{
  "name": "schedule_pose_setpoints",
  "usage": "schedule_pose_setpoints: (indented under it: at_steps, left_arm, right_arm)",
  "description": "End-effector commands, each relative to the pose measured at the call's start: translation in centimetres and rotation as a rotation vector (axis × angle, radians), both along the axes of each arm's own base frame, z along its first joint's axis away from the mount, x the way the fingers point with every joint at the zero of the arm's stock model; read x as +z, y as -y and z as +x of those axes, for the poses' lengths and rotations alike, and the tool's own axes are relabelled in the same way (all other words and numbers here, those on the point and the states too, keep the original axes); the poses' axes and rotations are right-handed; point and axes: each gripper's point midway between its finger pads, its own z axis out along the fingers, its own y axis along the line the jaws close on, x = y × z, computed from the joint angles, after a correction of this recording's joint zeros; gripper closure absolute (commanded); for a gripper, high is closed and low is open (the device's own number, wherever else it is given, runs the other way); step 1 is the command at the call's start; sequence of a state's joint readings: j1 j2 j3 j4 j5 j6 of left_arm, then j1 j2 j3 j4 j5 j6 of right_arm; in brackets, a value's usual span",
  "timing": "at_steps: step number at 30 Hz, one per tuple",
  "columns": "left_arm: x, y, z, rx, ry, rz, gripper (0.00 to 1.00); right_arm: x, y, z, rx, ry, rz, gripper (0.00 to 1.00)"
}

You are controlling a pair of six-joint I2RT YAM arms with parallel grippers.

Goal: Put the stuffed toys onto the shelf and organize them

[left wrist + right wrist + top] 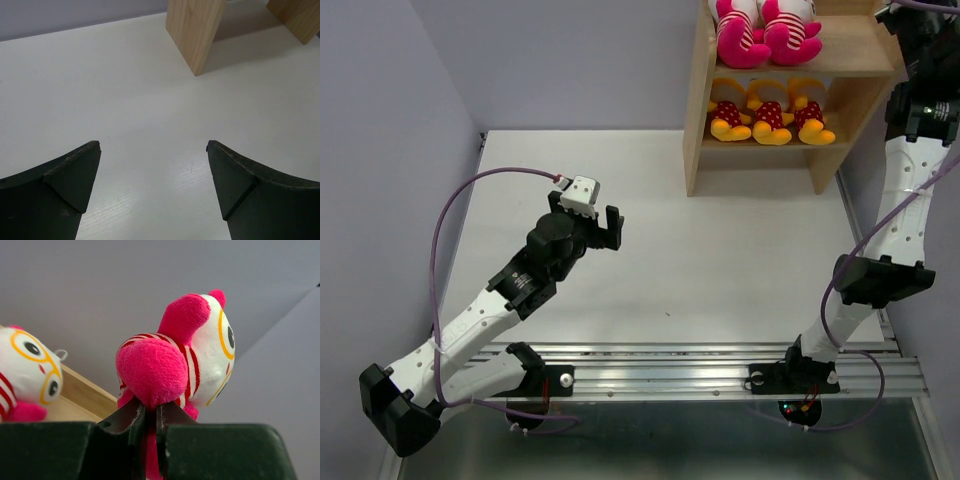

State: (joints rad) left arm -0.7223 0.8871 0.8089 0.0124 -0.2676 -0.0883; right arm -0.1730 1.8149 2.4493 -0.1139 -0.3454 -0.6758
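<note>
The held striped toy [172, 352] points the same way as its neighbour, so the robot's right gripper keeps moving it to the upper level's open end [854, 42] until it sits.
The wooden shelf [865, 60] stands at the table's far right. Three yellow-orange toys in red dotted outfits [770, 112] sit in a row on its lower tier. Two pink-striped white-headed toys [765, 30] sit on the upper tier. My right gripper [150, 412] is shut on the pink limb of a third striped toy [180, 350] and holds it up beside the upper tier, next to another striped toy [27, 375]. In the top view the right arm [920, 90] reaches the shelf's right end and its fingers are cut off. My left gripper [590, 222] is open and empty above the table.
The shelf's wooden side panel [195, 30] shows ahead of the left gripper [152, 150]. Grey walls close the back and left. A metal rail [700, 365] carrying both arm bases runs along the near edge. The white table [720, 260] lies between the arms.
</note>
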Motion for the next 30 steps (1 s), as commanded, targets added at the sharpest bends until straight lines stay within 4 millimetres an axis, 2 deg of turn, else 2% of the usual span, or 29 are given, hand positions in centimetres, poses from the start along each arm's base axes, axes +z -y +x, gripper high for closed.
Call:
schedule_pose_setpoints:
  at_steps: [1,8,12,24,30]
  left_arm:
    - [0.8,0.4,0.3,-0.006,0.032,-0.049,0.01]
    - [0.5,0.9,0.4,-0.018,0.024,-0.061,0.01]
    - [0.4,1.0,0.3,-0.023,0.021,-0.063,0.01]
    - [0.1,1.0,0.1,-0.024,0.013,-0.078,0.01]
    - [-0.1,1.1,0.1,-0.028,0.006,-0.087,0.01]
  right_arm:
    - [0.8,0.8,-1.5,0.098,0.039,-0.096,0.99]
    - [-3.8,2.6,-0.2,0.223,-0.086,-0.198,0.99]
    - [-5.8,1.6,-0.1,0.315,-0.138,-0.218,0.99]
    - [-8.8,1.5,1.3,0.371,-0.207,-0.209,0.99]
    - [-9.4,2.5,2.8,0.349,-0.207,-0.201,0.99]
